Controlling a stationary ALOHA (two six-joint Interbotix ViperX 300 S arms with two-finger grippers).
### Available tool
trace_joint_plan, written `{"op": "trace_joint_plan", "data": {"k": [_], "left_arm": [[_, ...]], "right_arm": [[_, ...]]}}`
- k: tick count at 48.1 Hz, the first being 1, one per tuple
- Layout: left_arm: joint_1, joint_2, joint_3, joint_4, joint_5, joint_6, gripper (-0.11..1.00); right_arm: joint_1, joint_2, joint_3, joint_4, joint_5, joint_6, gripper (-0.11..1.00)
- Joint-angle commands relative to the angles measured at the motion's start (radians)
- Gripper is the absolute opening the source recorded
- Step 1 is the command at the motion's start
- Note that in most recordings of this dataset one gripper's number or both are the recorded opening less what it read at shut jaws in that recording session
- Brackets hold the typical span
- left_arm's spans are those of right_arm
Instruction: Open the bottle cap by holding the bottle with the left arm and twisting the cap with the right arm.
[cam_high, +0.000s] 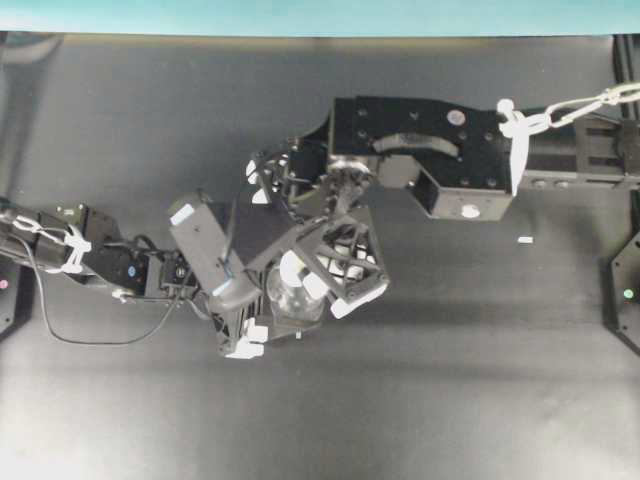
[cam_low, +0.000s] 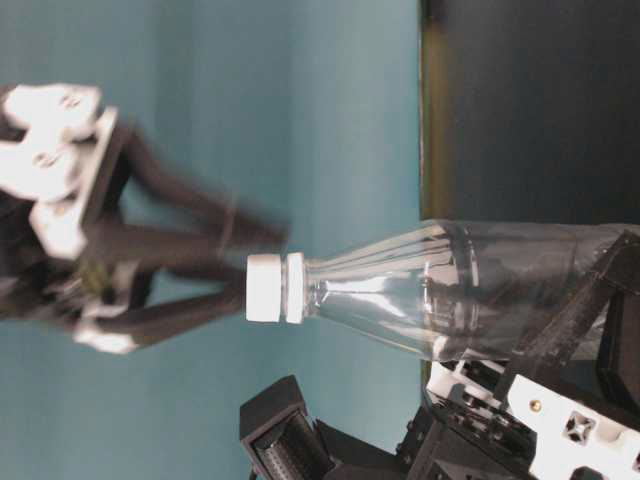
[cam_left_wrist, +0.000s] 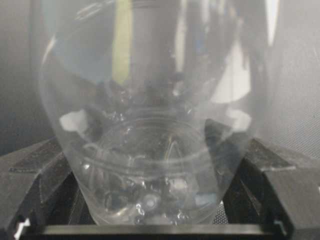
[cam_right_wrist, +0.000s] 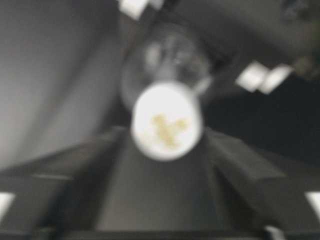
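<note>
The white bottle cap (cam_high: 291, 267) is still sitting square on the clear bottle (cam_high: 297, 302). I expect the cap to turn in place and stay on when I twist it.
The clear bottle (cam_high: 298, 298) stands upright on the black table, and my left gripper (cam_high: 288, 308) is shut on its lower body. In the left wrist view the bottle (cam_left_wrist: 150, 150) fills the gap between the two black fingers (cam_left_wrist: 42, 175). Its white bottle cap (cam_low: 275, 288) sits on the neck. My right gripper (cam_low: 262, 265) hangs at the cap with its jaws spread, blurred, and touching nothing. From the right wrist view the cap (cam_right_wrist: 166, 122) lies between the dark fingers (cam_right_wrist: 100, 165) with a narrow gap on each side.
A small white tape scrap (cam_high: 524, 240) lies on the table to the right. A teal wall (cam_high: 320, 15) runs along the table's far edge. A black stand (cam_high: 625, 295) sits at the right edge.
</note>
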Motion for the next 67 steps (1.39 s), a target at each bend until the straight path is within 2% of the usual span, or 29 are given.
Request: {"op": "trace_joint_plan", "data": {"k": [1,4,10,15,18,25,28,30,33,37,46,54,67], "left_arm": [[0.0,-0.005,-0.003,0.003,-0.002,-0.002,0.82],[0.002,-0.005,-0.003,0.003,0.005,-0.002,0.82],[0.0,-0.005,-0.003,0.003,0.017,-0.003,0.82],[-0.002,-0.005,-0.005,0.003,0.017,-0.003,0.82],[-0.002,-0.005,-0.003,0.003,0.017,-0.005,0.82],[-0.003,-0.005,-0.005,0.003,0.017,-0.011,0.82],[-0.003,-0.006,-0.003,0.003,0.017,-0.012,0.82],[-0.003,-0.005,-0.003,0.003,0.017,-0.014,0.82],[-0.005,-0.006,-0.003,0.003,0.017,-0.015,0.82],[-0.005,-0.006,-0.003,0.003,0.017,-0.014,0.82],[-0.003,-0.006,-0.005,0.003,0.017,-0.015,0.82],[-0.003,-0.006,-0.006,0.003,0.017,-0.014,0.82],[-0.005,-0.006,-0.005,0.003,0.017,-0.015,0.82]], "right_arm": [[-0.002,-0.029,0.017,0.002,-0.029,-0.005,0.73],[-0.002,-0.046,0.04,0.002,-0.049,0.002,0.79],[-0.002,-0.089,0.083,-0.025,-0.075,0.06,0.79],[-0.005,-0.132,0.109,-0.051,-0.078,0.149,0.79],[-0.008,-0.153,0.109,-0.054,-0.081,0.224,0.79],[-0.009,-0.172,0.063,-0.054,-0.061,0.509,0.79],[-0.009,-0.16,0.021,-0.054,-0.038,0.664,0.79],[-0.009,-0.143,-0.017,-0.054,-0.006,0.802,0.79],[-0.009,-0.121,-0.067,-0.054,0.043,0.95,0.79],[-0.002,-0.083,-0.137,-0.052,0.107,1.094,0.79],[0.034,-0.014,-0.255,-0.049,0.133,1.238,0.79],[0.038,0.035,-0.293,-0.046,0.133,1.35,0.79],[0.037,0.083,-0.27,-0.043,0.141,1.367,0.79]]}}
